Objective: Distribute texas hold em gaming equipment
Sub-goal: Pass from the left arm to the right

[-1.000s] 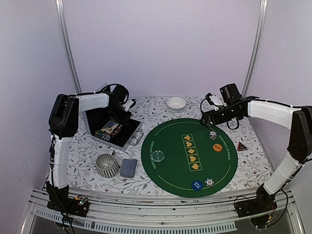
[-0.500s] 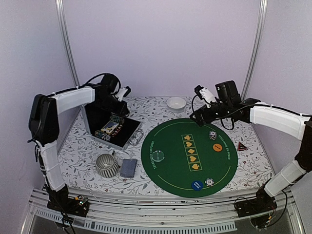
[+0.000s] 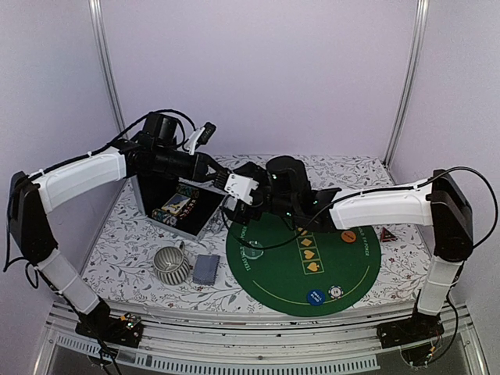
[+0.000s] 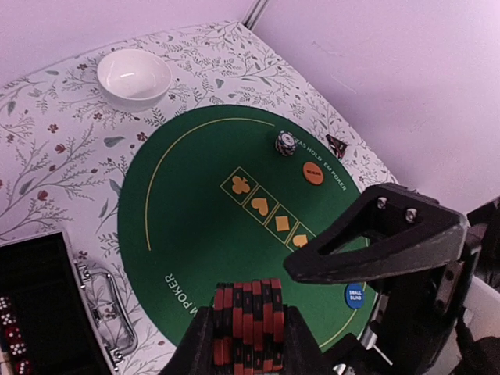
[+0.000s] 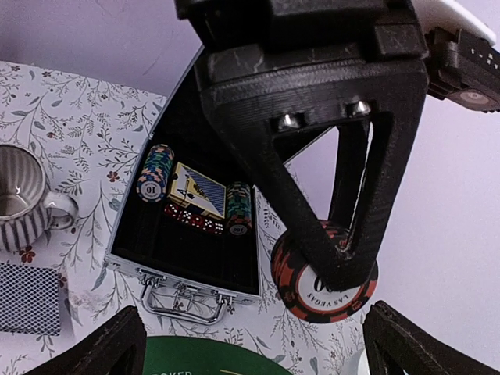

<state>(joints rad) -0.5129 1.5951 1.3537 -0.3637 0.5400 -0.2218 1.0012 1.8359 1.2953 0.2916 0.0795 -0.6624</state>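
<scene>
The red-and-black chips [image 4: 248,322] are in my left gripper by the case, far from the mat's chip stack [image 4: 285,143], so next my right gripper takes them and brings them to that stack.
My left gripper [image 4: 248,312] is shut on a stack of several red-and-black chips [image 4: 248,328] and holds it in the air over the back-left edge of the round green poker mat [image 4: 195,195]. In the top view the left gripper [image 3: 221,181] hangs just right of the open black case [image 3: 183,207]. My right gripper [image 3: 233,197] is right beside it, open wide and empty. In the right wrist view it [image 5: 254,312] faces the held chips [image 5: 324,273]. On the mat lie a chip stack [image 4: 286,143], an orange button [image 4: 313,173], a blue button [image 3: 316,297] and a pale disc [image 3: 253,250].
The case holds chip rolls [image 5: 154,183], a card deck [image 5: 198,190] and red dice. A grey-backed card deck [image 3: 206,269] and a ribbed mug [image 3: 172,264] sit in front of it. A white bowl [image 4: 133,75] stands at the back, a red triangle marker [image 3: 388,233] right of the mat.
My left gripper has come out of the case and moved right with the chips. My right arm has swung left across the mat to meet it.
</scene>
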